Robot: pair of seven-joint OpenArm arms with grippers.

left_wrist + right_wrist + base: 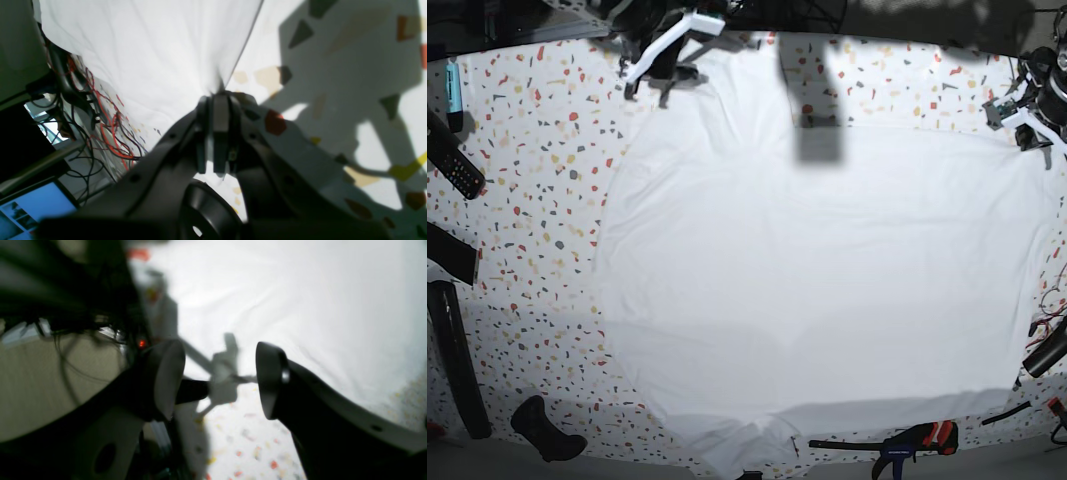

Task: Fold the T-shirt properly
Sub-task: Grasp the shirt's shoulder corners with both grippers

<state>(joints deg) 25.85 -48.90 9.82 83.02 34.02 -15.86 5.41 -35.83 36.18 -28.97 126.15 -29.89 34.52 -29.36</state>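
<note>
The robot's left gripper has hold of the T-shirt by only one near corner (1019, 156), so its right gripper should close on the other near corner (710, 80) before both grippers fold the T-shirt.
The white T-shirt (817, 270) lies spread flat and covers most of the speckled tabletop (537, 130). At the near left corner of the cloth, my left gripper (1027, 122) is shut on the T-shirt's edge. In the left wrist view the fabric (160, 50) fans out from the pinch between the closed fingers (220, 120). My right gripper (652, 72) is at the near right corner, beside the cloth's edge. Its fingers (168, 380) stand wide apart around nothing, above the tabletop (247, 440), with the T-shirt (283, 306) just beyond.
A black remote (457, 168) and dark tools (452, 370) lie along the right edge. A black-and-red clamp (917, 440) sits at the far edge. Red and black cables (103, 126) hang off the table's side by my left arm.
</note>
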